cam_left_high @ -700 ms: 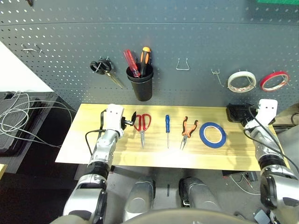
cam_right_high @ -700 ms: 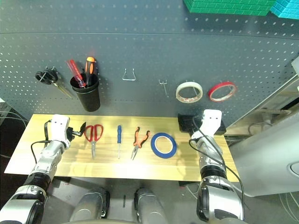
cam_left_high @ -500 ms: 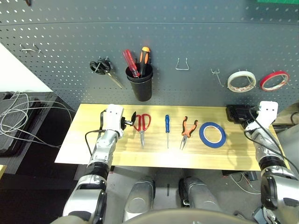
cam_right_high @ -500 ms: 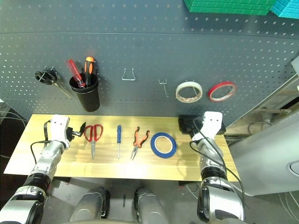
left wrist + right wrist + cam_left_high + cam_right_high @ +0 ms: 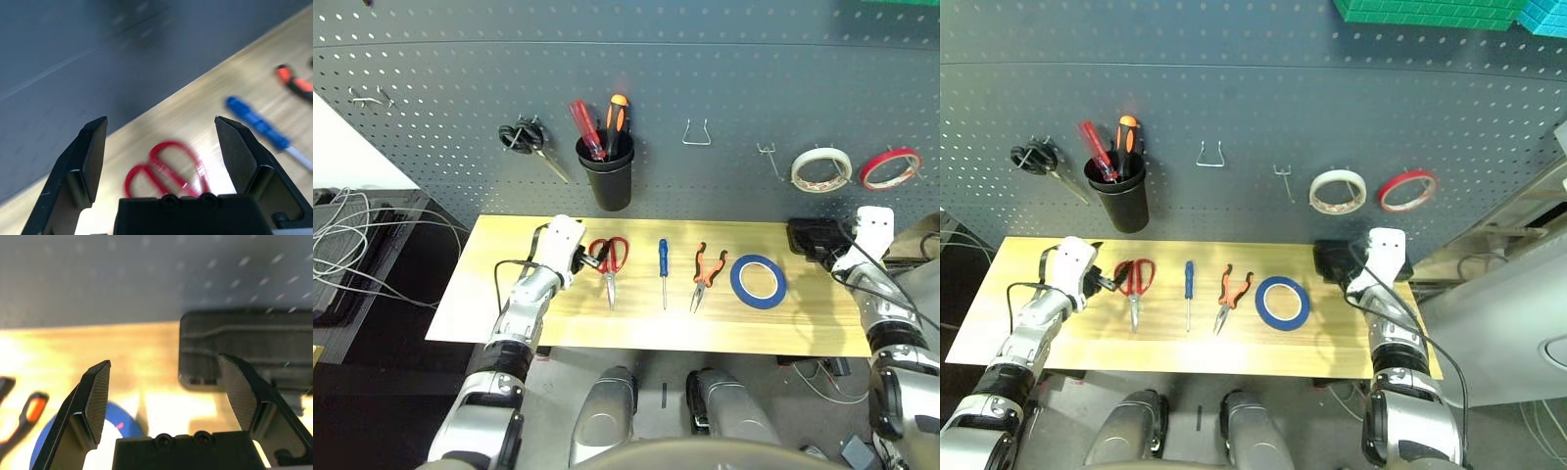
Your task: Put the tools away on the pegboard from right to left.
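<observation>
My gripper will carry the orange-and-black pliers (image 5: 705,278) by one handle. They should stay open and go nose-down through the hook, with both handles staying above it, because the handles stand apart in a V (image 5: 711,260).
On the wooden table (image 5: 489,318) lie, from left to right, red-handled scissors (image 5: 610,260), a small blue-handled screwdriver (image 5: 663,266), orange-and-black pliers (image 5: 705,271) and a blue tape ring (image 5: 759,280). My left gripper (image 5: 591,256) is open, its fingertips right beside the scissors' handle loops (image 5: 164,171), holding nothing. My right gripper (image 5: 164,360) is open at the table's right end, facing a black box (image 5: 244,347), with the blue tape ring (image 5: 117,440) to its left. The dark grey pegboard (image 5: 724,69) rises behind the table.
On the pegboard hang black-handled scissors (image 5: 525,139), a black cup (image 5: 610,181) with red and orange handles in it, three bare hooks (image 5: 696,135) (image 5: 767,155), a white tape roll (image 5: 820,168) and a red one (image 5: 889,167). Cables (image 5: 352,250) lie left of the table.
My left gripper has moved right, up to the red scissors' handles. The right arm has shifted only slightly. The tools lie where they were.
</observation>
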You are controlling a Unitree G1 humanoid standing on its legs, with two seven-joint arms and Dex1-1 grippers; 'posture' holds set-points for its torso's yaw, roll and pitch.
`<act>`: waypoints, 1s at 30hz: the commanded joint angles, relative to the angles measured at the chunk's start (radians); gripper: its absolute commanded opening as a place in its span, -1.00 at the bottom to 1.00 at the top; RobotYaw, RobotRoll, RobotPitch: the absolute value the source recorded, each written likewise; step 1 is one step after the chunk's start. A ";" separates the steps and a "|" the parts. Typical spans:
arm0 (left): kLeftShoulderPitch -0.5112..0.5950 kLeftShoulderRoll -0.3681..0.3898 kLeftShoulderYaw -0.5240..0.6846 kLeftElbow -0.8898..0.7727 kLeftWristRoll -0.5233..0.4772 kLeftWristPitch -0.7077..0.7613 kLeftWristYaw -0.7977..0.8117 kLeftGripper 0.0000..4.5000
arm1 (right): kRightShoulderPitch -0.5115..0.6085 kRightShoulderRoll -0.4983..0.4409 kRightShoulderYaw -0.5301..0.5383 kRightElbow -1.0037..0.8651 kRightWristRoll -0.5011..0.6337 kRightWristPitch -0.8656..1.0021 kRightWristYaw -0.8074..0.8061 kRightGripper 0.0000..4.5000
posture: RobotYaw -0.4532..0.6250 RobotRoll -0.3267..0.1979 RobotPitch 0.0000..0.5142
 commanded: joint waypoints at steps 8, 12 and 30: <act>0.022 -0.052 -0.049 -0.058 0.007 0.068 -0.022 0.99 | -0.024 0.051 0.118 -0.026 -0.092 0.127 -0.025 1.00 | 0.02 0.25 -0.32; 0.043 -0.058 -0.061 -0.084 0.010 0.080 -0.023 0.99 | -0.012 0.068 0.137 -0.045 -0.099 0.184 -0.031 1.00 | 0.01 0.25 -0.30; 0.053 -0.083 -0.153 -0.149 0.005 0.008 -0.157 0.99 | 0.021 0.093 0.141 -0.008 -0.129 0.310 -0.108 1.00 | 0.01 0.25 -0.32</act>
